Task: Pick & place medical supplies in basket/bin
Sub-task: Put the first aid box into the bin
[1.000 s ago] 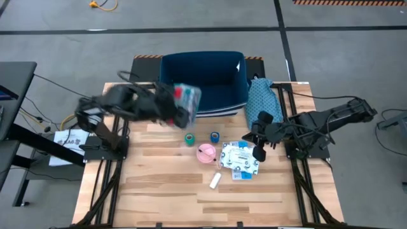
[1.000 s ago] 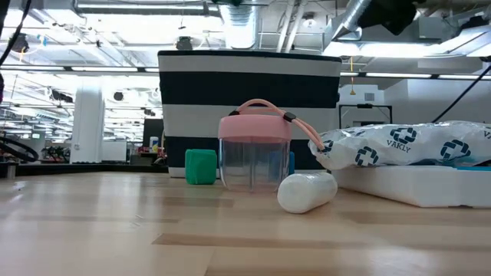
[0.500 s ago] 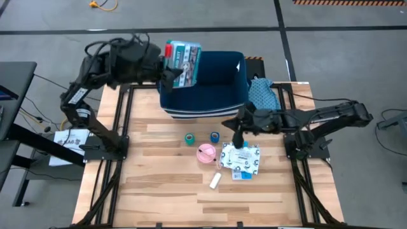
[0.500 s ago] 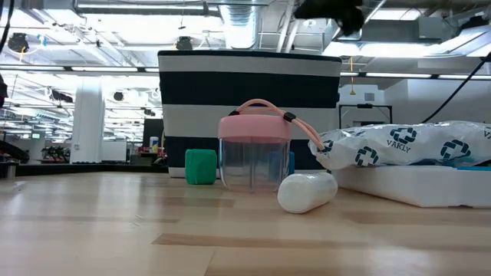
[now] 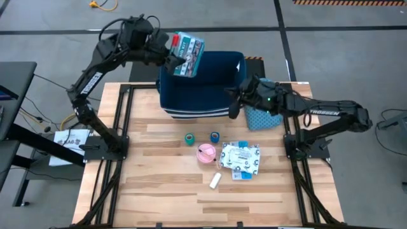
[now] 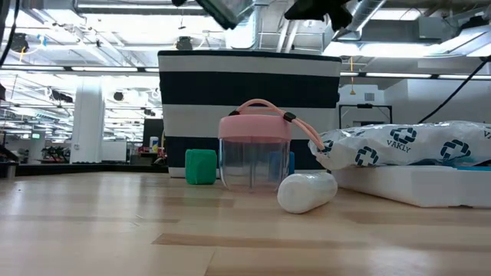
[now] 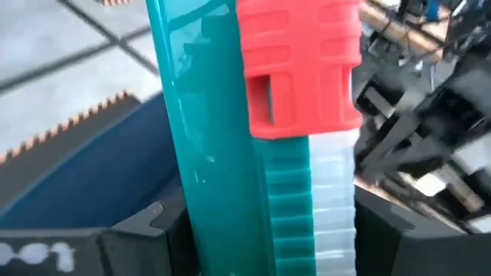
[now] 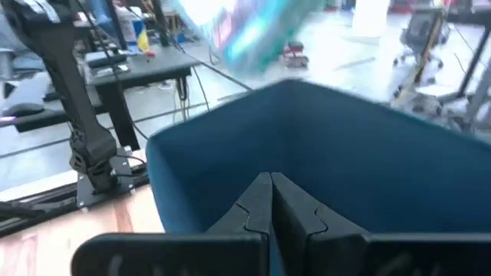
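I should pull the red-teal long pack back with my left gripper and lower it into the bin's near half (image 5: 191,96), because the pack slants high across the navy bin's far rim.
My left gripper (image 5: 173,56) is shut on the red-teal long pack (image 5: 189,46), high over the far left corner of the navy bin (image 5: 191,102). My right gripper (image 5: 231,109) is shut and empty. It hovers by the bin's near right corner, pointing at the wall (image 8: 345,153). On the table in front of the bin lie a teal tape roll (image 5: 189,138), a blue tape roll (image 5: 215,136), a pink round thing (image 5: 206,152), white-blue packets (image 5: 240,159) and a white tube (image 5: 215,180). My left gripper pinches the long pack between its two fingers (image 7: 146,238), one on each side of the end nearest the wrist (image 7: 291,230). The pack runs on along the fingers, red part (image 7: 299,69) farthest out. It is lifted clear, over the bin's rim.
A teal dotted cloth (image 5: 262,102) lies against the bin's right side, under my right arm. The low view shows the striped bin (image 6: 249,107) behind the pink-lidded jar (image 6: 255,153), the tube (image 6: 307,192) and the packets (image 6: 406,146). Bare wood lies at the table's near side.
My left gripper has swung with the pack from in front of the bin's left side toward the far edge and up, rolling, so the pack now hangs over the bin's far left corner. My right gripper, shut, has risen from above the packets toward the bin and tipped up nearly level.
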Available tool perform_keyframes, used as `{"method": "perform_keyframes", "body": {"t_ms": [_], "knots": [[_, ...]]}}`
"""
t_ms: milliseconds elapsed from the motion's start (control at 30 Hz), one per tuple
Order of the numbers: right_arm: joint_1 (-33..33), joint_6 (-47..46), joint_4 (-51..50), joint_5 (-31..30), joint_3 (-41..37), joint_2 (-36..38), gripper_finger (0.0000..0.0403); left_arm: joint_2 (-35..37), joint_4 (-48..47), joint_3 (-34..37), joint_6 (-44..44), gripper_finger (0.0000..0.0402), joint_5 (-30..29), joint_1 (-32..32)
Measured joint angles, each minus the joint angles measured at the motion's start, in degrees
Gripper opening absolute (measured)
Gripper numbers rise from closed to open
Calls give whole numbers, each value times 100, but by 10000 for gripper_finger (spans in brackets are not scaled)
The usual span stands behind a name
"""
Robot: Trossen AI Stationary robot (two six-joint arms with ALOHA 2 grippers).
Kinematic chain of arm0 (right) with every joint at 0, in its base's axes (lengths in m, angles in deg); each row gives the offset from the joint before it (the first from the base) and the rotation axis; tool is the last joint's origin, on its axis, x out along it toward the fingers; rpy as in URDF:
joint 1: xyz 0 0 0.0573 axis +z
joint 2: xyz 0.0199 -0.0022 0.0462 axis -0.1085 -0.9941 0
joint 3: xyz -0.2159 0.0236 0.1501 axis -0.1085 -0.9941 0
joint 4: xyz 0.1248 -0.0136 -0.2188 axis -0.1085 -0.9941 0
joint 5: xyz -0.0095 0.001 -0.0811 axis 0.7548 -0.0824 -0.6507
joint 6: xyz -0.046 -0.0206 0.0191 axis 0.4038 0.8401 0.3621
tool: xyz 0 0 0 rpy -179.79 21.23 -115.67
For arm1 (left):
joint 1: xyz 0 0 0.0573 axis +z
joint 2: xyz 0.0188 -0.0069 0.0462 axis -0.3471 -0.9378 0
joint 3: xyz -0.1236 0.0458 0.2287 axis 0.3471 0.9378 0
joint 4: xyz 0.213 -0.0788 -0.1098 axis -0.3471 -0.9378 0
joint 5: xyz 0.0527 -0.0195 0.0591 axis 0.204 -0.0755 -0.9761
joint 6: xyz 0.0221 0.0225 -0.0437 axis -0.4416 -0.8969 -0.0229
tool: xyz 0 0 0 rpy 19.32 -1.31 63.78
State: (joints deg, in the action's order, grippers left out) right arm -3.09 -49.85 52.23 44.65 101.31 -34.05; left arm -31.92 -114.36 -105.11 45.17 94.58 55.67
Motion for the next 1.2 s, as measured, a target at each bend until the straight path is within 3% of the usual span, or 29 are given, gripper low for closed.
{"method": "perform_keyframes", "body": {"t_ms": [133, 433, 600, 1067, 1200], "knots": [[-205, 183, -85, 101, 62, 2, 0, 7, -15, 473, -48, 217, 338, 302], [-477, 84, -333, 289, 91, 0, 0, 2, 820, 2124, 719, 217, 499, 551], [-479, 19, -429, 289, 91, 1, 0, -13, 721, 2815, 649, 217, 368, 552], [-594, 96, -885, 293, 91, 0, 0, -7, 459, 3070, 339, 217, 193, 465], [-594, 191, -886, 307, 91, 0, 0, -7, 625, 3070, -297, 217, 320, 217]]}}
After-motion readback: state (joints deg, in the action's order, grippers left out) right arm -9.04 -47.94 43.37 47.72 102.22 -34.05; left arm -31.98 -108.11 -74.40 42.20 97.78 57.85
